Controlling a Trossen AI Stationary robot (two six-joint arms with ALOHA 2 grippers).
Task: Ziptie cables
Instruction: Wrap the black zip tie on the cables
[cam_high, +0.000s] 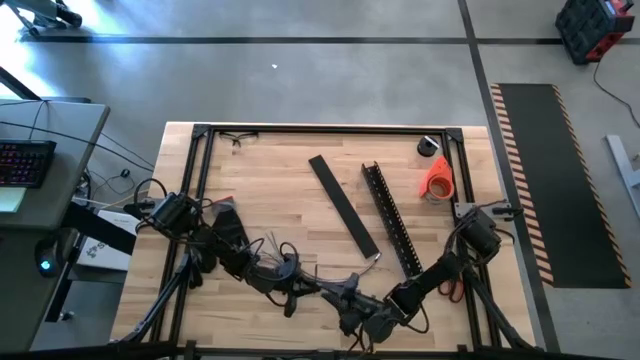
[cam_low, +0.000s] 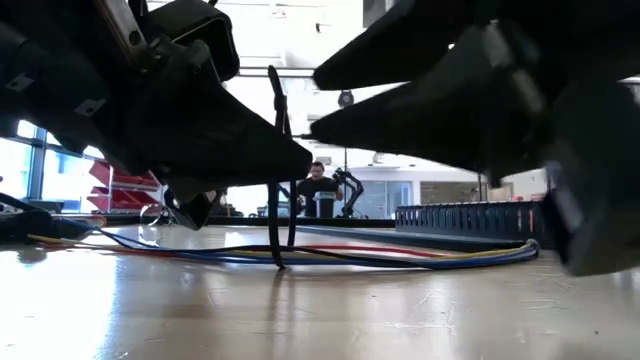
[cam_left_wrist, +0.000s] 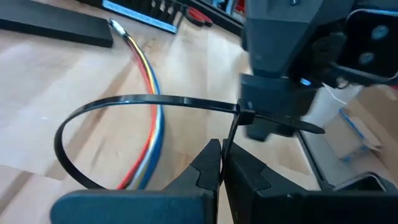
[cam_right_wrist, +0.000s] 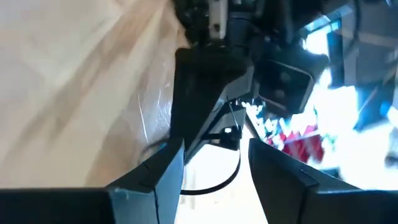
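Note:
Next, I bring my right gripper back and pinch the tail (cam_left_wrist: 261, 116) close to the zip tie's head, because the zip tie's loop is wide and its tail sticks out free past the head (cam_left_wrist: 310, 127).
The cables (cam_left_wrist: 151, 93) are thin red, yellow, blue and whitish wires lying flat on the wooden table, also visible in the low view (cam_low: 400, 255) and the high view (cam_high: 362, 270). A black zip tie (cam_left_wrist: 124, 102) loops around them and stands upright (cam_low: 278, 180). Its head (cam_left_wrist: 244, 116) has the tail pushed through. My left gripper (cam_left_wrist: 222, 152) (cam_high: 305, 285) (cam_low: 295, 155) is shut on the zip tie. My right gripper (cam_right_wrist: 214, 149) (cam_high: 345, 300) (cam_low: 320, 100) is open, facing the left one a short way from the zip tie's head (cam_right_wrist: 230, 134). My left gripper pinches the zip tie's strap (cam_left_wrist: 227, 140) just beside the head, between its two fingertips. The strap runs up out of the fingers to the head. The loop stands up off the table around the cables, and its lower part passes under them.
A flat black strip (cam_high: 343, 205) and a long slotted channel bar (cam_high: 390, 220) lie mid-table beyond the grippers. An orange tape roll (cam_high: 437, 178) sits at the far right, and a red-handled tool (cam_high: 450, 288) is by the right arm. A black frame (cam_high: 330, 128) borders the table. A person (cam_low: 318, 188) stands far behind.

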